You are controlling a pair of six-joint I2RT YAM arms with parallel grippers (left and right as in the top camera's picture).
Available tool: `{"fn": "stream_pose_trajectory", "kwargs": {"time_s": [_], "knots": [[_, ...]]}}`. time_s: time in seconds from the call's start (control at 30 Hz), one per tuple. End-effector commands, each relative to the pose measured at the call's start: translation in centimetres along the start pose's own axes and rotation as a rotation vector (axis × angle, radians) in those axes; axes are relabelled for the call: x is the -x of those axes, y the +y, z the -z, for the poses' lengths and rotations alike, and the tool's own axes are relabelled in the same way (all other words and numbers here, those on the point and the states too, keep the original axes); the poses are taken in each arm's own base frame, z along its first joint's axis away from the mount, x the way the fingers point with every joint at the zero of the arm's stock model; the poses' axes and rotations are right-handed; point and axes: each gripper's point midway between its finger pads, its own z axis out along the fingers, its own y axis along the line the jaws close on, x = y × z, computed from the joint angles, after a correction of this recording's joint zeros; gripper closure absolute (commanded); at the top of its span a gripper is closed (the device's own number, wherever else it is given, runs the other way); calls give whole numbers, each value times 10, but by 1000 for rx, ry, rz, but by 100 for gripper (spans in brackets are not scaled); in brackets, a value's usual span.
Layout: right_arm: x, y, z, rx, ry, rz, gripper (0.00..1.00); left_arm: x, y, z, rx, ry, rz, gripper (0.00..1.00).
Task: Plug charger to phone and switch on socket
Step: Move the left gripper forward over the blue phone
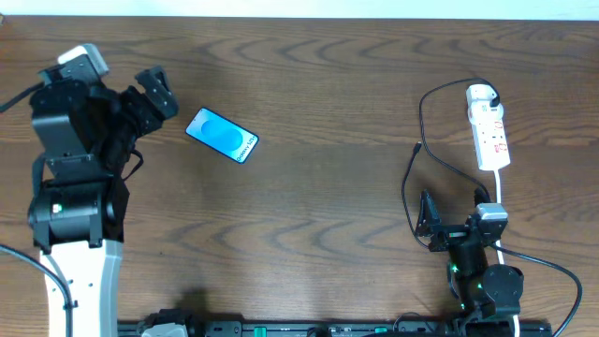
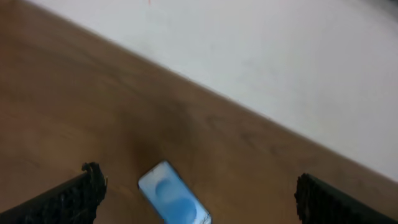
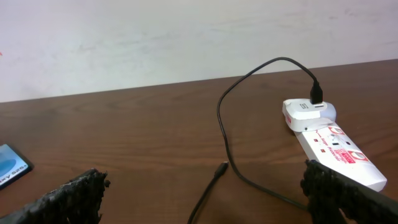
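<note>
My left gripper should swing over the phone's camera end [image 1: 197, 122] and turn to straddle the phone's long edges, because the phone [image 1: 222, 135] lies at a slant to the gripper's open fingers.
The phone [image 1: 221, 136] lies flat on the wooden table at the left, blue screen up; it also shows in the left wrist view [image 2: 174, 198] and at the left edge of the right wrist view [image 3: 11, 165]. My left gripper [image 1: 157, 94] is open and empty, just left of the phone. The socket [image 1: 489, 126] lies at the right with a white adapter on its far end. The black charger cable [image 1: 426, 103] loops from the adapter; its plug tip [image 1: 416, 147] lies free on the table, and shows in the right wrist view [image 3: 221, 167]. My right gripper [image 1: 429, 225] is open and empty, near the cable.
The white cord [image 1: 500, 187] runs from the socket toward the right arm's base. The table's far edge meets a pale wall [image 3: 186, 37]. A black rail [image 1: 328, 328] runs along the front edge.
</note>
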Motion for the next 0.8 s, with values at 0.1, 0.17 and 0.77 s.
{"fn": "stream_pose_trajectory", "kwargs": {"time_s": [0.1,0.17,0.77], "knots": [[-1,1,0,7,1,-8,1,-27,-12,1,-82,141,5,1],[-1,1,0,7,1,-8,1,-30,-12,1,-81,153,7,1],[-1,1,0,7,1,-8,1,-2,-9,-34,116,106,273,1]]}}
